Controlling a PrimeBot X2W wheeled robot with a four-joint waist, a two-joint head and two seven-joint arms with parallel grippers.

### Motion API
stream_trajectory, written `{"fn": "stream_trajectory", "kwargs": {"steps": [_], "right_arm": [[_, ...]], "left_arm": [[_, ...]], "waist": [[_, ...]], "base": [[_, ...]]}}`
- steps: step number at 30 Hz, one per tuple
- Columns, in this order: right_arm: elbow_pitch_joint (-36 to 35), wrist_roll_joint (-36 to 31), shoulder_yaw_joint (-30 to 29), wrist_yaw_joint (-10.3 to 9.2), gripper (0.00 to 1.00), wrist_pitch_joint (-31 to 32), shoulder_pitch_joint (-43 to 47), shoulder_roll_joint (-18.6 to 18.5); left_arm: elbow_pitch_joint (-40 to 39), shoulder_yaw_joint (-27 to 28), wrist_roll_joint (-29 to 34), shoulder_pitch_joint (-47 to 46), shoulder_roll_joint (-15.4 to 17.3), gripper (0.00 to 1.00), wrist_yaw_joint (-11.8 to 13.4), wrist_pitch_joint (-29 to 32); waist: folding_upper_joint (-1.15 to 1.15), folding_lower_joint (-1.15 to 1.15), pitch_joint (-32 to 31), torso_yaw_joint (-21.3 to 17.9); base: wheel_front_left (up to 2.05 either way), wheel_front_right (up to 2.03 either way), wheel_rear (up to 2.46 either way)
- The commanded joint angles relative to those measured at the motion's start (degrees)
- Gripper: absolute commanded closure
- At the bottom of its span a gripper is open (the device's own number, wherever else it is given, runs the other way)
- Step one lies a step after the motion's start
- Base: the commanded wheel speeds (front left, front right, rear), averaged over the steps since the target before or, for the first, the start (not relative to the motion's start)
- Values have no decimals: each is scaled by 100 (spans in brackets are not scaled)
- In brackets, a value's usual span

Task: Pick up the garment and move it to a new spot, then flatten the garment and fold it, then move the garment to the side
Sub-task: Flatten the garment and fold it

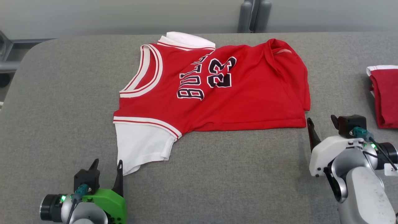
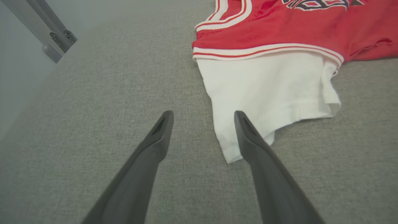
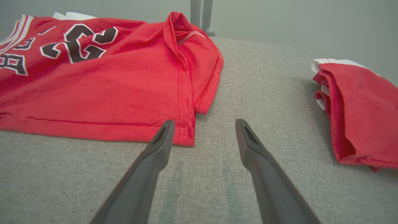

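Note:
The red hem's far corner is turned over and its inner seam (image 1: 283, 51) is in sight. I expect the hem (image 1: 304, 119) to open out straight when I lift and pull it.
A red jersey (image 1: 217, 93) with white sleeves and a black "23" lies spread sideways on the grey table (image 1: 62, 109), its hem end rumpled at the right. My left gripper (image 1: 107, 165) stands open at the near left, one finger over the tip of the white sleeve (image 2: 264, 90). In the left wrist view the gripper (image 2: 203, 119) holds nothing. My right gripper (image 1: 321, 123) is open at the jersey's lower right corner (image 3: 183, 137). In the right wrist view that gripper (image 3: 203, 126) has the jersey's hem corner partly between its open fingers.
A second red garment (image 1: 385, 96), folded, lies at the table's right edge, also seen in the right wrist view as a folded pile (image 3: 363, 112). A grey post (image 1: 253, 15) rises behind the table's far edge. A metal frame (image 2: 46, 31) stands off the left side.

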Motion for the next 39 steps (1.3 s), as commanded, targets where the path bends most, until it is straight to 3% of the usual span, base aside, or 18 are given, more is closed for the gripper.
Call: {"fn": "stream_trajectory", "kwargs": {"steps": [1, 6, 8, 12, 13, 17, 19, 31, 32, 33, 34, 36, 38, 39], "right_arm": [[4, -24, 5, -3, 0, 16, -87, -16], [53, -88, 49, -3, 0, 182, -401, -13], [93, -107, 88, -4, 0, 189, -469, -15], [202, -160, 112, -4, 0, 224, -531, -18], [229, -195, 104, -4, 0, 215, -548, -25], [375, -123, 122, -4, 0, 241, -595, -20], [454, -95, 108, -4, 0, 230, -613, -18], [1207, 251, 174, -3, 0, 289, -1064, -41], [1246, 250, 168, -4, 4, 283, -1094, -42], [1274, 251, 159, -3, 23, 262, -1124, -43], [1302, 239, 152, -4, 54, 241, -1140, -42], [1356, 241, 128, -4, 69, 236, -1150, -39], [1415, 257, 116, -4, 100, 263, -1138, -34], [1435, 264, 108, -4, 100, 261, -1135, -33]], "left_arm": [[27, 3, -64, -99, 16, 0, -37, 42], [204, -75, -158, -313, -6, 1, -99, 332], [281, -98, -206, -341, -29, 26, -111, 451], [373, -170, -271, -383, -73, 32, -122, 591], [410, -194, -293, -382, -86, 50, -138, 638], [474, -302, -374, -370, -127, 76, -185, 735], [493, -334, -390, -369, -130, 100, -190, 730], [517, -448, -394, -510, -89, 100, -141, 640], [519, -455, -400, -515, -87, 100, -142, 628], [523, -460, -402, -529, -83, 100, -142, 618], [531, -465, -403, -543, -81, 100, -139, 609], [546, -469, -419, -558, -76, 100, -128, 588], [569, -476, -431, -569, -71, 100, -124, 578], [582, -480, -434, -573, -68, 100, -123, 567]], "waist": [[0, 0, 75, 1], [0, 0, 223, 7], [0, 0, 252, 16], [0, 0, 299, 29], [0, 0, 308, 32], [0, 0, 350, 39], [0, 0, 374, 43], [0, 0, 620, 141], [0, 0, 637, 151], [0, 0, 650, 159], [0, 0, 658, 165], [0, 0, 670, 176], [0, 0, 671, 183], [0, 0, 669, 184]], "base": [[0, 0, 0], [0, 0, 0], [0, 0, 0], [0, 0, 0], [0, 0, 0], [0, 0, 0], [0, 0, 0], [0, 0, 0], [0, 0, 0], [0, 0, 0], [0, 0, 0], [0, 0, 0], [0, 0, 0], [0, 0, 0]]}}
